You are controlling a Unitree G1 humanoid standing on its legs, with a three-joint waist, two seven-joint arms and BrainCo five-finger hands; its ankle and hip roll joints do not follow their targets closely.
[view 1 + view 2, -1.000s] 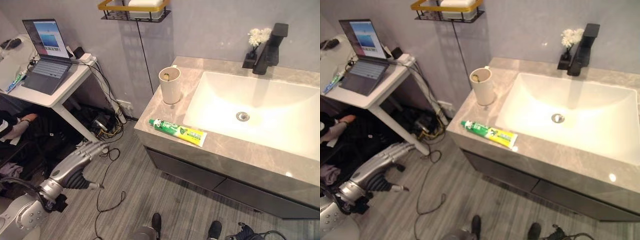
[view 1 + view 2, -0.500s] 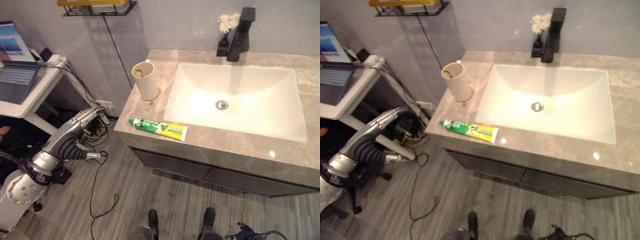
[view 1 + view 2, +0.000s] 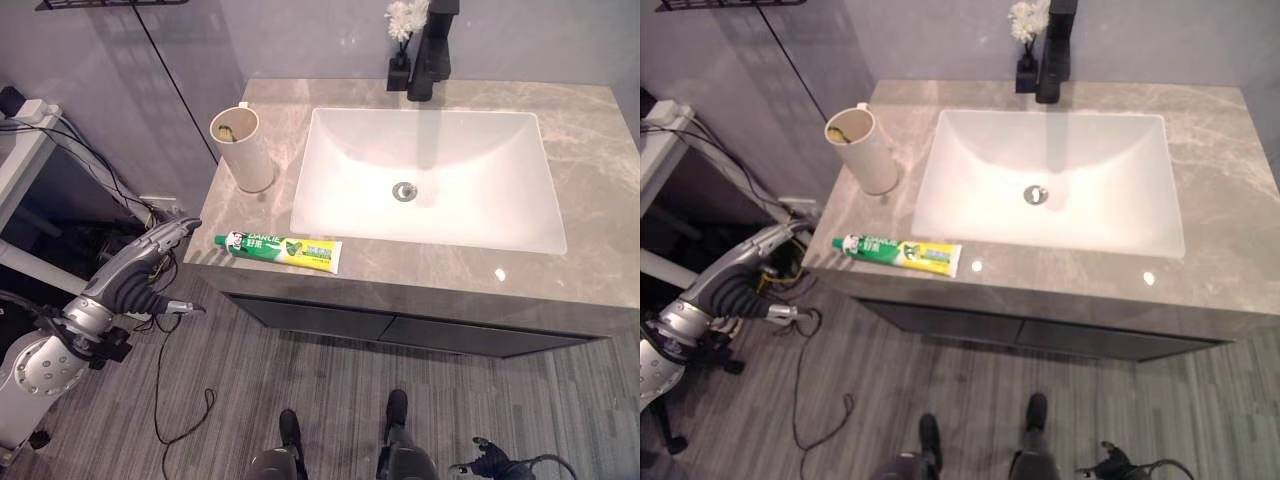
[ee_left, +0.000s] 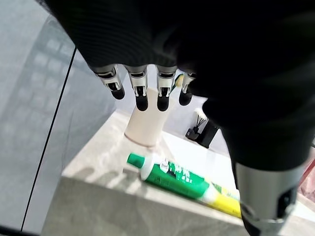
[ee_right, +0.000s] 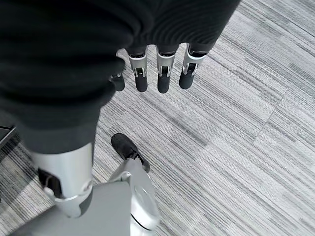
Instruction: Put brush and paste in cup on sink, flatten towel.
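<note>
My gripper is going to lower the toothpaste tube into the cream cup. The tube looks longer than the cup, so I expect the tube's yellow end to lean out above the cup's rim.
A green and yellow toothpaste tube lies flat near the front left edge of the grey stone counter. Behind it stands a cream cup with a yellow-green brush end inside. My left hand hangs open just left of the counter's front corner, fingers straight and pointing at the tube without touching it. In the left wrist view the fingers hover before the cup and tube. My right hand is open, fingers straight, above the floor.
A white basin fills the counter's middle, with a black tap and white flowers behind it. A white table corner and loose cables sit left of the cabinet. Grey plank flooring lies in front.
The camera has swung right, so the laptop has slid out of view and the sink sits right of centre. My left hand has moved up and forward to beside the counter's corner.
</note>
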